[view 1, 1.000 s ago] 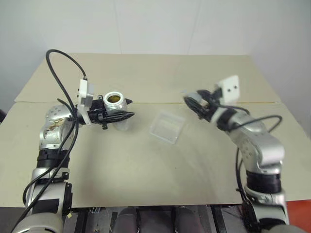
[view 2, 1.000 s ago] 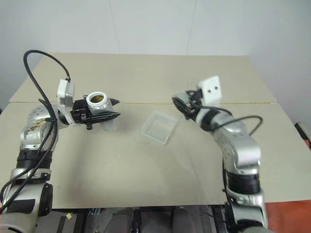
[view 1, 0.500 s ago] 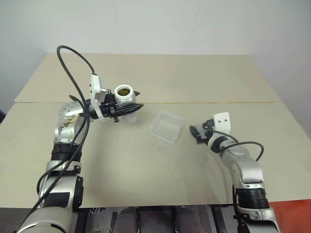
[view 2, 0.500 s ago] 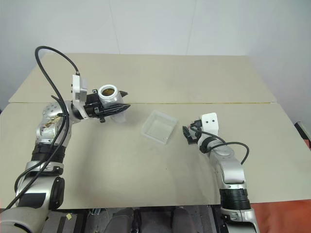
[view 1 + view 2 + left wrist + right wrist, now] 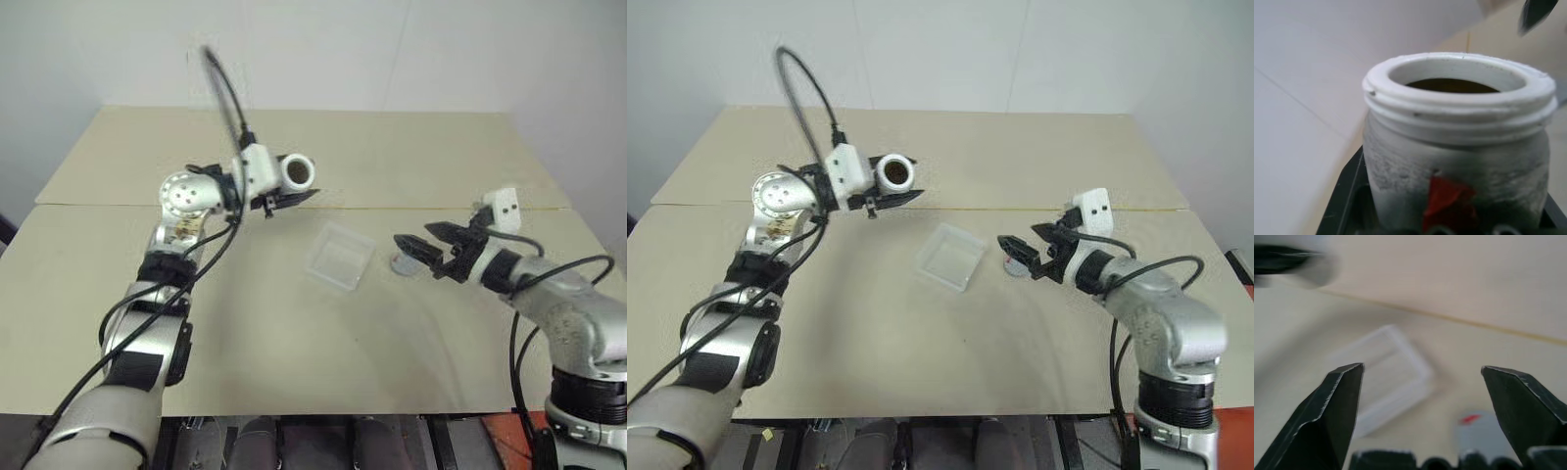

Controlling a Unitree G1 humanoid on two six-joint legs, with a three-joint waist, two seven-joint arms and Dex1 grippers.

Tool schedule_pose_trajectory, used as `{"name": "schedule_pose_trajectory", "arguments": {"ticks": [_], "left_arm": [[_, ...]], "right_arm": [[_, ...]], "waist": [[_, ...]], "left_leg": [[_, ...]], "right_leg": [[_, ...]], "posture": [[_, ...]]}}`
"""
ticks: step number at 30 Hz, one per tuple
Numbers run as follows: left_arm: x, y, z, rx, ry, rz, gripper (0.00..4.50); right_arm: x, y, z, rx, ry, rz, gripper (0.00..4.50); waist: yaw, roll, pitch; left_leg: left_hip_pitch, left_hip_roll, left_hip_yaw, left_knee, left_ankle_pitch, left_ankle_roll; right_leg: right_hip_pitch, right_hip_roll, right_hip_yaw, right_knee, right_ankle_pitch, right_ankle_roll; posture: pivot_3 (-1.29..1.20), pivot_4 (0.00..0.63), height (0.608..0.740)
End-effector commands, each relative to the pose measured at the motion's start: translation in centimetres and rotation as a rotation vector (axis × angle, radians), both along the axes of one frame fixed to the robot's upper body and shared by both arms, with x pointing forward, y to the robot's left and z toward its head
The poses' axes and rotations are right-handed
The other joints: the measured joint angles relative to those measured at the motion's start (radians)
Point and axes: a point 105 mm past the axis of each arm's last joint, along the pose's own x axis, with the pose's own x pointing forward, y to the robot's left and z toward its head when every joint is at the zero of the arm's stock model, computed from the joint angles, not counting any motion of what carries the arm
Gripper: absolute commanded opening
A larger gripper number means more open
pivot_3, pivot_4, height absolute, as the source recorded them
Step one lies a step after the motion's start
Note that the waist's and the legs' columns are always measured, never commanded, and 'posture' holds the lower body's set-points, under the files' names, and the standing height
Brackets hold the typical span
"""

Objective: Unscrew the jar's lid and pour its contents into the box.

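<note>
The box is empty, and the jar's opening point(image 5: 297, 171) stops short of it. Next, I swing the jar over the box point(image 5: 341, 257) with my left gripper and tilt it steeply.
My left gripper point(image 5: 297, 191) is shut on the jar point(image 5: 297, 173), a silvery cylinder with a red mark point(image 5: 1447, 200) on its side. It holds the jar above the table, tipped over, with its white open mouth facing the box's side. Brownish contents point(image 5: 1452, 85) show inside the mouth. The clear shallow box point(image 5: 340, 257) lies flat on the table, below and to the right of the jar. Just right of the box, the grey lid point(image 5: 402, 262) with its red mark rests on the table. My right gripper point(image 5: 412, 235) hovers open over the lid point(image 5: 1474, 431), nothing between its fingers.
The beige table point(image 5: 294, 343) has a seam line point(image 5: 431, 209) running across it behind the box. A pale wall stands behind the far edge. The left arm's black cable point(image 5: 227, 93) loops up above the jar.
The left arm has carried the jar up and to the right, nearer the box, and rolled it so the mouth faces sideways. The right gripper has opened, left the lid on the table and lifted off it.
</note>
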Motion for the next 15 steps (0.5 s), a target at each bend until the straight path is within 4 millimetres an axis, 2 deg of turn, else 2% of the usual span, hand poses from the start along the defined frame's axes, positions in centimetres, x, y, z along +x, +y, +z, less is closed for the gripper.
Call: {"name": "schedule_pose_trajectory", "arguments": {"ticks": [1,4,8,15], "left_arm": [[-0.1,-1.7,-0.4,0.316,-0.376,-0.036,2.02],[0.8,-2.4,-1.7,0.591,-0.677,-0.082,2.02],[1.5,-4.0,-1.5,0.678,-0.995,-0.154,2.02],[0.5,-7.2,-2.2,0.596,-1.099,-0.255,2.02]], "right_arm": [[-1.7,0.9,2.2,0.035,0.025,0.149,4.45],[-1.6,0.6,2.7,-0.002,0.037,0.162,4.45],[-1.6,0.3,3.3,-0.055,0.035,0.170,4.45],[-1.7,-0.4,4.3,-0.066,0.024,0.166,4.45]], "waist": [[0.001,0.000,0.000],[0.010,-0.001,0.000],[0.022,-0.001,0.000],[0.034,-0.001,0.000]], "left_leg": [[0.000,0.000,0.001,0.000,0.000,0.000],[-0.001,-0.001,0.002,0.000,0.000,0.000],[-0.003,-0.002,0.003,0.001,-0.001,0.001],[-0.009,-0.002,0.005,0.003,0.000,0.001]], "right_leg": [[0.000,0.000,0.000,0.000,0.000,0.000],[0.000,0.000,0.000,0.000,0.000,0.000],[-0.001,-0.002,-0.001,0.000,0.001,0.001],[-0.006,-0.003,-0.003,0.000,0.000,0.002]], "posture": [[0.00,0.150,0.740],[0.00,0.150,0.740],[0.00,0.150,0.740],[0.00,0.150,0.740]]}}
